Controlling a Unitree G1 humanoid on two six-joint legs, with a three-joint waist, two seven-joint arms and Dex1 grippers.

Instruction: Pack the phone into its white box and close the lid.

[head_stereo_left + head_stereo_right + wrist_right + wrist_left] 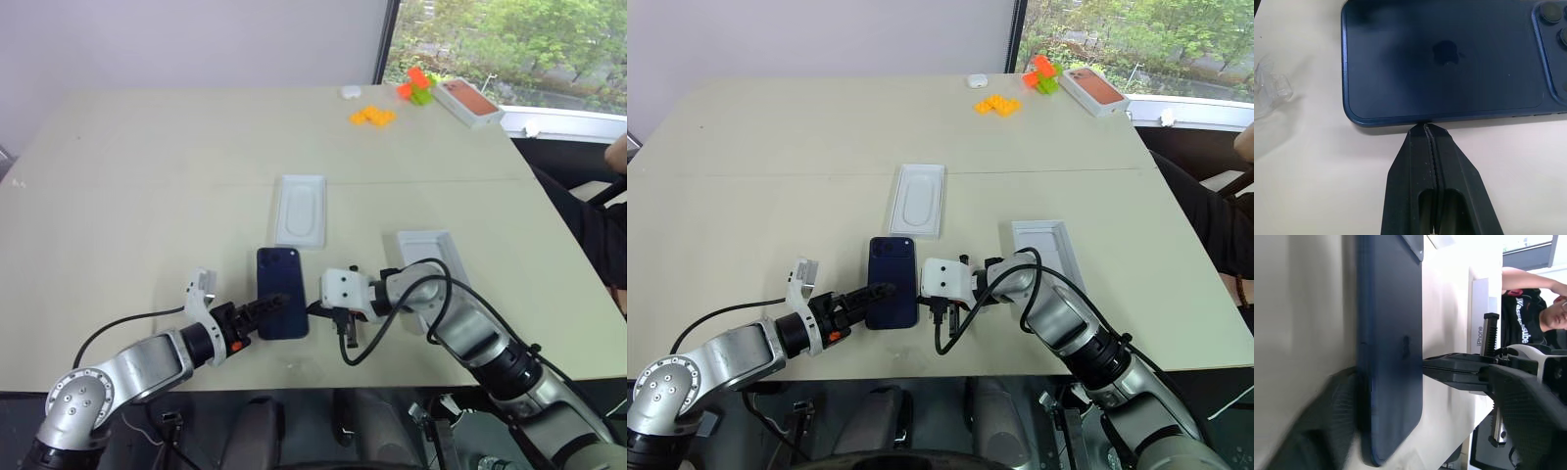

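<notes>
The phone will settle flat inside the white box and cover the oval hollow when the robot lowers it, because the white box's raised rim [301, 211] matches the outline of the phone [281, 293].
The phone [282, 292] lies back up on the table near its front edge, its camera bump at the far end. My left gripper [272, 305] is open around the middle of the phone's left long edge; in the left wrist view one finger [1322, 431] lies against the phone's left edge and the other stands clear of its back. My right gripper [1425, 126] is shut, its tips touching the phone's right long edge. The white box [301, 210] lies open just beyond the phone. The lid [423, 245] lies open side up to the right, partly behind my right arm.
At the far right corner sit a white box with an orange-red top [468, 101], orange bricks [372, 116] and red and green bricks [416, 86]. A scrap of clear film [1268, 88] lies near the phone's end. A person [1533, 308] sits at the table's right side.
</notes>
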